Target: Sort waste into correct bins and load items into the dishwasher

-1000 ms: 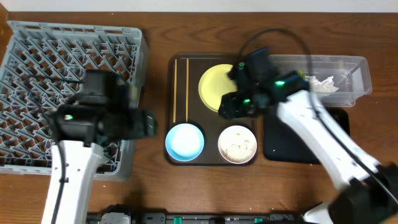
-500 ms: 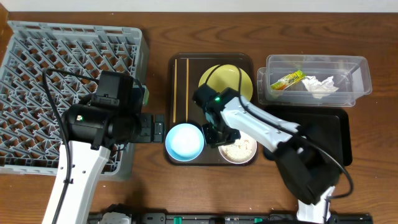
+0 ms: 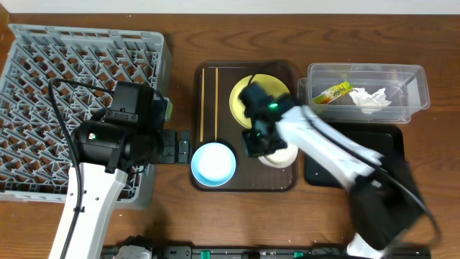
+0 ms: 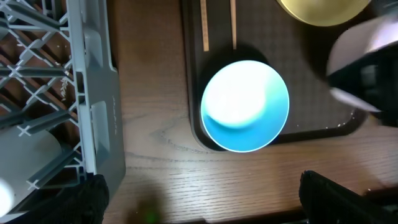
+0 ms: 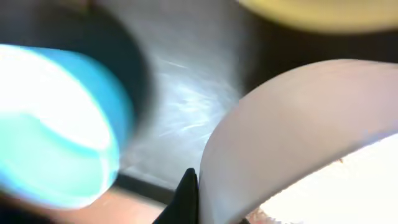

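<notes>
The white bowl still has rice scraps inside (image 5: pixel 333 177). My right gripper should empty them into the black tray (image 3: pixel 323 171) before the bowl goes in the dishwasher rack.
My right gripper (image 3: pixel 257 140) is shut on the far-left rim of the white bowl (image 3: pixel 280 155), above the brown serving tray (image 3: pixel 208 180). In the right wrist view one black finger (image 5: pixel 186 199) presses the outside of the bowl's wall (image 5: pixel 292 137); rice scraps (image 5: pixel 292 218) show inside it. The light blue bowl (image 3: pixel 213 163) stands on the tray's front left, right in front of my open left gripper (image 3: pixel 178 147), which holds nothing (image 4: pixel 205 208). The yellow plate (image 3: pixel 241 104) lies behind, and the chopsticks (image 3: pixel 203 101) run along the tray's left side.
The grey dishwasher rack (image 3: pixel 79 72) fills the left of the table. At the back right the clear tub (image 3: pixel 413 90) holds the snack wrapper (image 3: pixel 332 92) and the tissue (image 3: pixel 370 97). The black tray (image 3: pixel 392 147) lies before it, partly under my right arm.
My right gripper has closed on the white bowl's rim, and the bowl has shifted a little toward the back. The left arm has stayed still, open.
</notes>
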`<control>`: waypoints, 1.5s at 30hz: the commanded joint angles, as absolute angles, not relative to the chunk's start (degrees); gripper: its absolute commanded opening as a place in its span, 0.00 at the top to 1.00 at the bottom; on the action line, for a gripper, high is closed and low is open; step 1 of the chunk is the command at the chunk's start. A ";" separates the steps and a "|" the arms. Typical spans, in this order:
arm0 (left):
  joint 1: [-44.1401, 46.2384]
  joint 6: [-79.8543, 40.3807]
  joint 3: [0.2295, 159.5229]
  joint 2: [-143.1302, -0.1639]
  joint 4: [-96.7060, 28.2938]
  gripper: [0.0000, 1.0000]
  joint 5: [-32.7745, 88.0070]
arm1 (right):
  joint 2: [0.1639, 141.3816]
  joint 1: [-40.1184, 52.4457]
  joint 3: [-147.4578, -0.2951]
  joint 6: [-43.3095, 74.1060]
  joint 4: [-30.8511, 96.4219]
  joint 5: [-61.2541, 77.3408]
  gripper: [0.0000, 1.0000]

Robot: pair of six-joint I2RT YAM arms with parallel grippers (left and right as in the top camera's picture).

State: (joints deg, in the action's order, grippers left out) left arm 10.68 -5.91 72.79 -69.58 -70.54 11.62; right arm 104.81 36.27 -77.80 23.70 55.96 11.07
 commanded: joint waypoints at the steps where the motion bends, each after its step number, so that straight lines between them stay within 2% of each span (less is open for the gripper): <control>1: 10.85 -5.17 73.32 -69.60 -70.72 0.02 10.90 | 93.76 32.14 -78.24 14.74 56.03 18.81 0.99; 7: 10.85 -5.15 73.32 -69.60 -70.72 0.02 10.90 | 85.84 21.06 -77.10 8.16 62.41 30.72 0.99; 11: 10.85 -5.15 73.32 -69.60 -70.72 0.02 10.90 | 84.03 11.44 -70.24 0.21 63.68 41.32 0.99; 16: 10.85 -5.15 73.32 -69.60 -70.72 0.02 10.90 | 84.14 -5.08 -54.81 -10.92 58.15 62.17 0.99; 19: 10.85 -5.15 73.32 -69.60 -70.72 0.02 10.90 | 84.29 -16.43 -47.64 -16.43 55.96 67.68 0.99; 23: 10.85 -5.15 73.32 -69.60 -70.72 0.02 10.90 | 84.29 -23.83 -43.77 -21.65 55.02 73.01 0.99; 28: 10.85 -5.15 73.32 -69.60 -70.72 0.02 10.90 | 84.29 -26.04 -41.69 -28.40 54.83 73.21 0.99; 35: 10.85 -5.15 73.32 -69.60 -70.72 0.02 10.90 | 84.27 -25.85 -41.56 -42.30 56.64 81.52 0.99; 45: 10.85 -5.15 73.32 -69.60 -70.72 0.02 10.90 | 84.27 -25.74 -41.56 -46.52 57.14 84.51 0.99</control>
State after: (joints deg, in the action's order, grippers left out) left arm 10.68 -5.91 72.79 -69.60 -70.52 11.62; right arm 84.42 -25.43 -41.76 -42.11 56.25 79.00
